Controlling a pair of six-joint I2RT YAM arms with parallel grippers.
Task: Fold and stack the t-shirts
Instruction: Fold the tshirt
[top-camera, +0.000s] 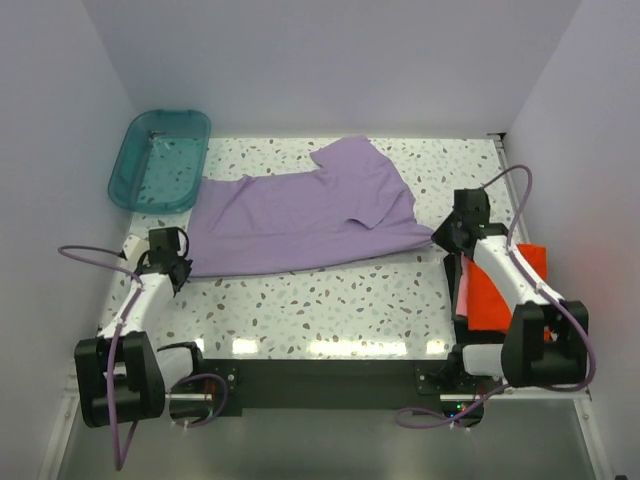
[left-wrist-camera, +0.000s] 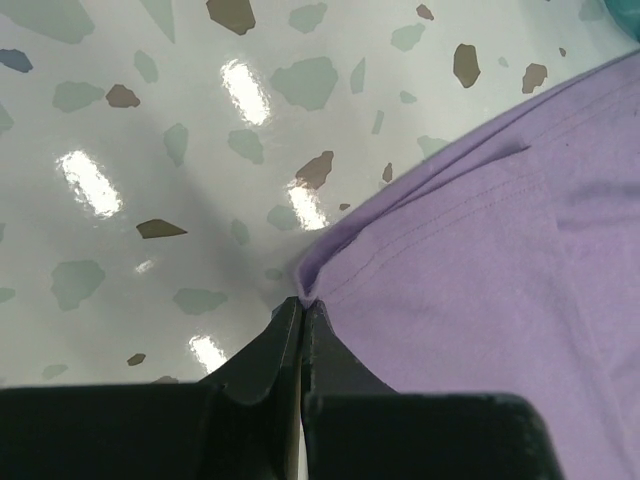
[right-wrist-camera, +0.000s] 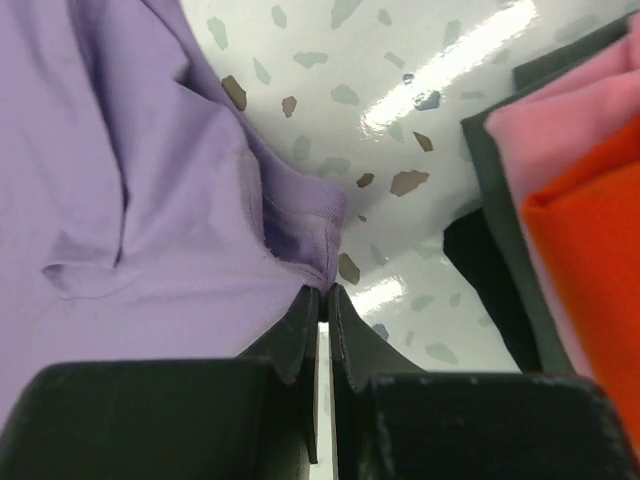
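Note:
My right gripper should smooth a doubled-over flap (top-camera: 371, 219) that creases the lavender-purple t-shirt, after I lay the t-shirt's near edge (top-camera: 305, 268) down and before I fold.
The lavender-purple t-shirt (top-camera: 300, 212) lies spread across the middle of the speckled table, a sleeve folded up at the back. My left gripper (top-camera: 181, 272) is shut on its near left corner (left-wrist-camera: 312, 285). My right gripper (top-camera: 443, 238) is shut on its near right corner (right-wrist-camera: 325, 272). The shirt also fills the left of the right wrist view (right-wrist-camera: 130, 180) and the right of the left wrist view (left-wrist-camera: 500, 260). The orange-red t-shirt (top-camera: 492, 292) lies folded at the right edge, partly under my right arm, and shows in the right wrist view (right-wrist-camera: 590, 240).
A teal plastic tub (top-camera: 160, 158) stands at the back left corner. Pink cloth (right-wrist-camera: 560, 110) and dark cloth (right-wrist-camera: 500, 270) lie with the orange-red shirt. White walls close in the table on three sides.

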